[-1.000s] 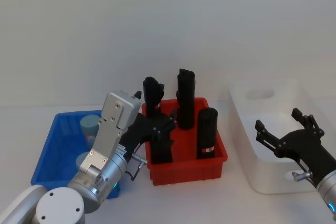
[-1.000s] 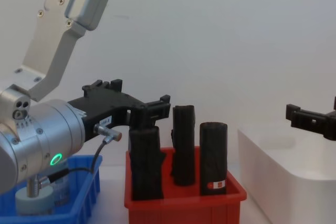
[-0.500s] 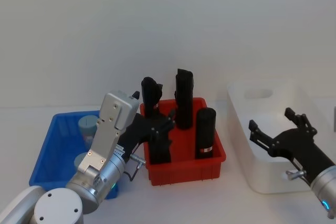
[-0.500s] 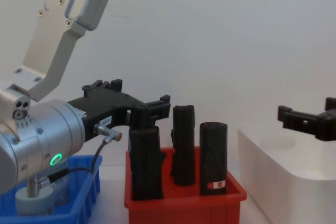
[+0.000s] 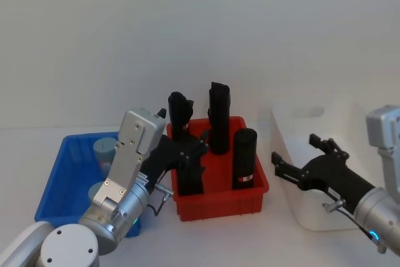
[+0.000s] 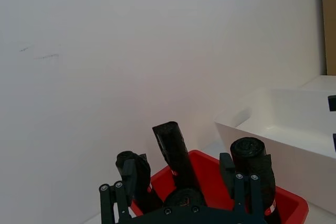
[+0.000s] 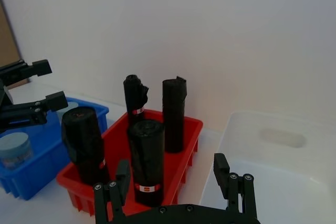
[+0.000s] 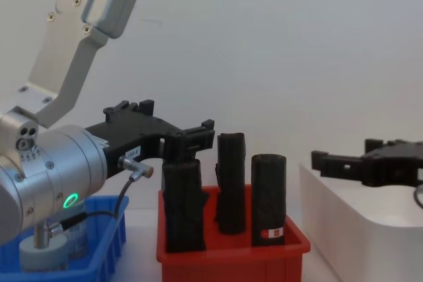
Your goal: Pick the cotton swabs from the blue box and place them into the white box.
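The labelled black roll (image 8: pixel 268 196) will fall over and roll when I drop it into the white box, because it has a narrow round base (image 8: pixel 268 240).
Two cotton swabs jars with pale lids stand in the blue box (image 5: pixel 62 173) at the left: one (image 5: pixel 105 149) toward the back, another (image 5: pixel 100 189) partly hidden behind my left arm. Both jars (image 7: pixel 13 148) also show in the right wrist view. My left gripper (image 5: pixel 195 152) hangs open and empty above the red bin's left side, to the right of the blue box. The white box (image 5: pixel 312 207) stands at the right. My right gripper (image 5: pixel 294 150) hovers open and empty over its left wall, pointing toward the red bin.
A red bin (image 5: pixel 220 199) between the two boxes holds several tall black rolls (image 5: pixel 245 157) standing upright, higher than the bin walls. A plain white wall rises behind the table. Bare table lies in front of the bins.
My right gripper has swung left, from over the white box's middle to its left wall, still open. The left arm and the jars have not moved.
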`<state>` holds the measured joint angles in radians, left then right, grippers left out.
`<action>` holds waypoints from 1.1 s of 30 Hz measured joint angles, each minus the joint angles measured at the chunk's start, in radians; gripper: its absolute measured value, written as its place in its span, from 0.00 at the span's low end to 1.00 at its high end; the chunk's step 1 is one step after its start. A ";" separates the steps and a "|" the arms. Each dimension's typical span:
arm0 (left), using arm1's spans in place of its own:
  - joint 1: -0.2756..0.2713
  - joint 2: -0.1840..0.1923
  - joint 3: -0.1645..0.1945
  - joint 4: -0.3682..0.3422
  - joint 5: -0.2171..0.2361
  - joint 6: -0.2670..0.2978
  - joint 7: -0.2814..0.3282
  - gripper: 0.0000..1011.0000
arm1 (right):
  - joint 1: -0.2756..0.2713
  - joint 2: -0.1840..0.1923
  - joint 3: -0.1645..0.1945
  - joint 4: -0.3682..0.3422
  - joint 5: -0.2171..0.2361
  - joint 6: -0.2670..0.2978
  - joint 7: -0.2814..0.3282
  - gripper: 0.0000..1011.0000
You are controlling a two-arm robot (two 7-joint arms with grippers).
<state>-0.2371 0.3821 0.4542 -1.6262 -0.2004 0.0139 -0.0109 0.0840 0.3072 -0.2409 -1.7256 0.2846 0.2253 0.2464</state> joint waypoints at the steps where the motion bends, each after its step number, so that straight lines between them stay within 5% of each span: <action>1: 0.000 0.000 0.000 0.000 0.000 0.000 0.000 0.99 | 0.007 -0.002 -0.001 0.003 0.000 0.012 0.008 0.99; 12: 0.000 0.000 0.000 0.000 0.000 0.000 0.000 0.99 | 0.112 -0.045 -0.021 0.063 -0.036 0.184 0.075 0.99; 33: 0.000 0.000 0.000 0.000 0.000 0.000 0.000 0.99 | 0.248 -0.147 -0.077 0.197 -0.138 0.292 0.047 0.99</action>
<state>-0.2371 0.3821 0.4542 -1.6262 -0.2004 0.0139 -0.0109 0.3320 0.1602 -0.3178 -1.5289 0.1463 0.5177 0.2935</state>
